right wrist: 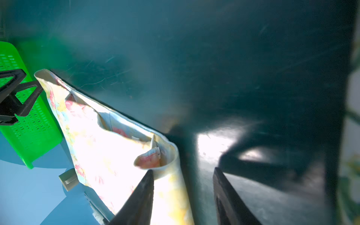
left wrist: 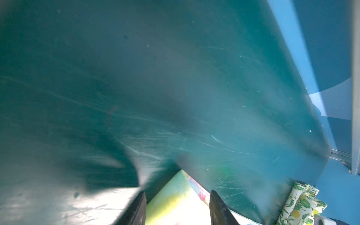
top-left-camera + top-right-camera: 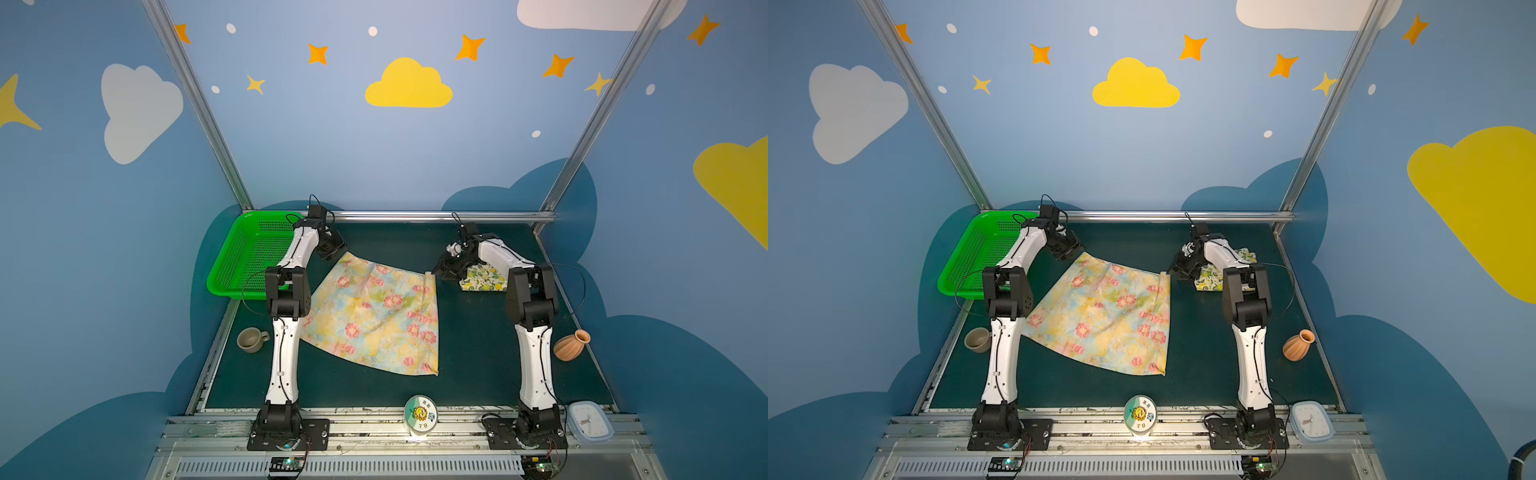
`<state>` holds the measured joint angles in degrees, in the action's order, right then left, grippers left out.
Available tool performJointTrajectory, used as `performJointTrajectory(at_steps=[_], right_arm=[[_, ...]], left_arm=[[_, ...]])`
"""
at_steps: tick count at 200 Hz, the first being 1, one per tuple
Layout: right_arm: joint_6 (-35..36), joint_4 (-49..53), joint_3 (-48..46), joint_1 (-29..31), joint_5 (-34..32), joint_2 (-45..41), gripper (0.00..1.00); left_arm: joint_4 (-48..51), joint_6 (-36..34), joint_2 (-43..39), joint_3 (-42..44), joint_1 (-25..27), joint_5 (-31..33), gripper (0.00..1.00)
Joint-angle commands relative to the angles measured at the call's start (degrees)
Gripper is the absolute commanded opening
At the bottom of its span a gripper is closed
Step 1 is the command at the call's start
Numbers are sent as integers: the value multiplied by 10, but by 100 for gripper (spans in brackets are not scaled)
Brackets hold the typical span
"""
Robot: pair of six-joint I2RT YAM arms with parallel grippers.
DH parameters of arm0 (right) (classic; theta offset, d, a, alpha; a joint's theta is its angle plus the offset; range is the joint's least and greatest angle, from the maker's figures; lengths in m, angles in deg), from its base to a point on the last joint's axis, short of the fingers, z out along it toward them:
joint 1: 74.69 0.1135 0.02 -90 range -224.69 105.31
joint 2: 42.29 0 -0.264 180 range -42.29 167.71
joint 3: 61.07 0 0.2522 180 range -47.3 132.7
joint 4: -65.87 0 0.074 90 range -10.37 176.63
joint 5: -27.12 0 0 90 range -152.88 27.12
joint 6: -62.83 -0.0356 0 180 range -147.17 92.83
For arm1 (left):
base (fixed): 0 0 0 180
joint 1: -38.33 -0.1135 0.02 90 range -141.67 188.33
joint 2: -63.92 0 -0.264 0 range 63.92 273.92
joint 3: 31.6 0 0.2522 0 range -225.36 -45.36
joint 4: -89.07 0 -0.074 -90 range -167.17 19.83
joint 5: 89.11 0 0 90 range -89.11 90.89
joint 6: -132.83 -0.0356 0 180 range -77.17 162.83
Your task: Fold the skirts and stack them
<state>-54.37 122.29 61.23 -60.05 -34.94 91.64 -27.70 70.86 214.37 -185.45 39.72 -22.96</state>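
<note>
The far edge of the pale yellow skirt (image 3: 380,316) has slanting creases (image 3: 370,276) running in from it, so the skirt will spread out squarer when I pull its corner.
The pale yellow skirt with pink flowers (image 3: 374,316) (image 3: 1104,316) lies spread flat on the dark green table in both top views. My left gripper (image 3: 338,254) (image 2: 178,192) stands low at its far left corner. Its fingers are apart, and the corner of the cloth (image 2: 175,198) lies loose between them. My right gripper (image 3: 438,272) (image 1: 183,170) is at the far right waist corner, open, with the rolled hem (image 1: 171,187) between its fingers. The lemon-print skirt (image 3: 484,279) (image 3: 1208,280) (image 2: 300,204) lies folded just behind the right arm.
A green mesh basket (image 3: 245,257) (image 1: 29,126) sits at the far left corner. A grey cup (image 3: 252,339) stands left of the left arm and a terracotta vase (image 3: 570,345) right of the right arm. A round tin (image 3: 419,415) and a clock (image 3: 590,422) rest on the front rail.
</note>
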Motion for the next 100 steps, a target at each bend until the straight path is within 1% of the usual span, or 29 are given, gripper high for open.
performJointTrajectory(at_steps=[1,51,69,90,100], right_arm=[[-4,3,10,9,11,4,49],[-4,0,6,9,15,2,50],[-4,2,13,9,20,6,50],[-5,4,22,11,22,17,49],[-6,5,25,11,20,19,49]], left_arm=[[12,-10,21,-21,7,-1,52],[13,-12,42,-38,20,-6,48],[12,-11,46,-39,21,-7,46],[12,-9,48,-38,22,-6,40],[10,-7,51,-38,22,-7,40]])
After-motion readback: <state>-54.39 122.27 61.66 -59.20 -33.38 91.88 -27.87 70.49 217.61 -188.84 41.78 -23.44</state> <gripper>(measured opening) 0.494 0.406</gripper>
